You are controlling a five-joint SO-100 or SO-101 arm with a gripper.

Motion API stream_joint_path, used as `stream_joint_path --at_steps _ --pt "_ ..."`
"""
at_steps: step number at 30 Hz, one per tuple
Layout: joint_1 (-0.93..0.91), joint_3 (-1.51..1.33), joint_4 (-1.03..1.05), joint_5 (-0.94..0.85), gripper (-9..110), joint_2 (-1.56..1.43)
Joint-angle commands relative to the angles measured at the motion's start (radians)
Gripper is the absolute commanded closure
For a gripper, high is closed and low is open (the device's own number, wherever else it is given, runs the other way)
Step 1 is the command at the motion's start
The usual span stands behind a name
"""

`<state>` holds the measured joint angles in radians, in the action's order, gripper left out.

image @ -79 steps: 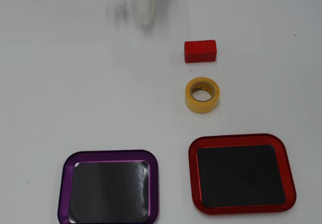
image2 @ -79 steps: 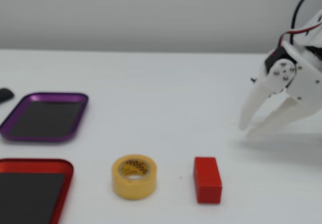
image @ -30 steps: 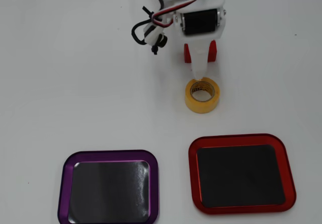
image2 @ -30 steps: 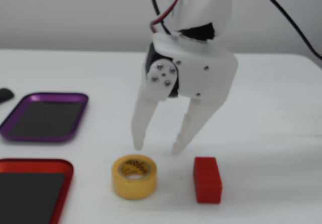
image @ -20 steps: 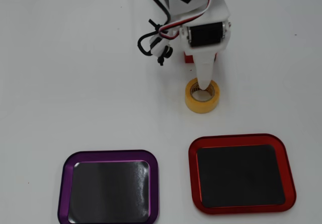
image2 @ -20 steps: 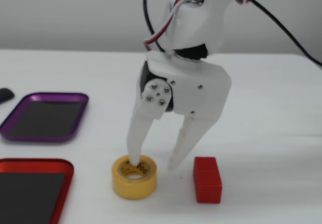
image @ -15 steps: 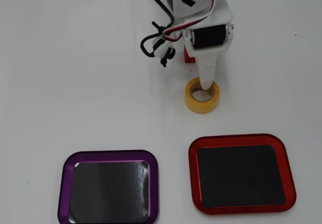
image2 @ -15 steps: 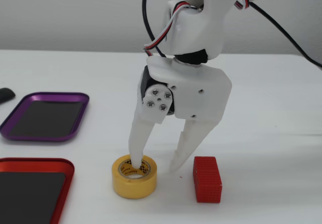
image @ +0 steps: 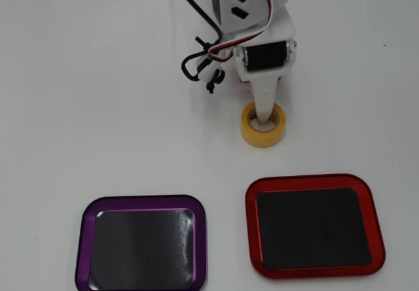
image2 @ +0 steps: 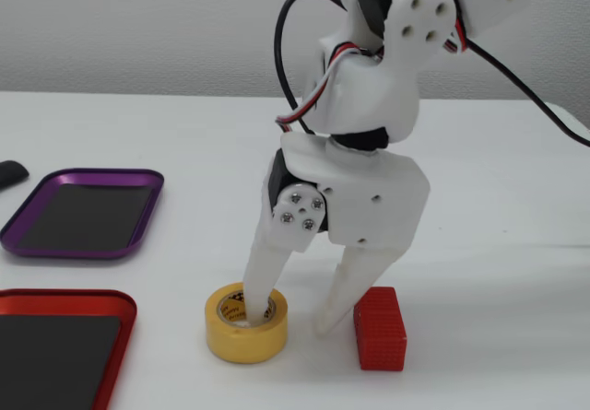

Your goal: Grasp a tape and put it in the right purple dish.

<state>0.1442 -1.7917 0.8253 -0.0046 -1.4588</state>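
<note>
My gripper will make the yellow tape roll [image: 262, 138] tip steeply from its gripped side when I lift it, because a finger of my gripper [image: 264, 113] stands inside the roll's core.
The yellow tape roll [image: 264, 133] [image2: 241, 338] lies flat on the white table. My gripper [image: 262, 104] [image2: 288, 322] is open and down at the table. One finger [image2: 261, 281] stands inside the roll's cardboard core. The other finger [image2: 343, 295] stands outside the roll with a gap to it, close beside a red block [image2: 380, 329]. The purple dish [image: 141, 201] [image2: 78, 251] has a black inside and holds nothing. It is at the lower left in the overhead view and at the far left in the fixed view, well away from the tape.
A red-rimmed dish [image: 308, 181] [image2: 64, 297] with a black inside lies beside the purple one, close to the tape. The red block is mostly hidden under the arm in the overhead view. A small black object [image2: 9, 172] shows at the fixed view's left edge.
</note>
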Motion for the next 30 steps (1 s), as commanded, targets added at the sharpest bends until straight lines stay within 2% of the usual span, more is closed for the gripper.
stream_joint_path --at_steps 1,5,9,14,21,26,30 --pt "0.005 -0.014 -0.034 -0.002 88 -0.005" --pt "0.003 -0.006 -0.035 -0.003 89 -0.005" --pt "0.000 -0.003 -0.032 -0.018 103 -0.012" --pt "0.002 0.020 -0.020 -0.044 102 -0.046" --pt "0.000 0.055 0.089 -0.041 102 -0.403" --pt "-0.005 0.040 0.089 -0.049 102 -0.723" --pt "-0.012 -0.075 0.077 -0.166 102 -0.822"
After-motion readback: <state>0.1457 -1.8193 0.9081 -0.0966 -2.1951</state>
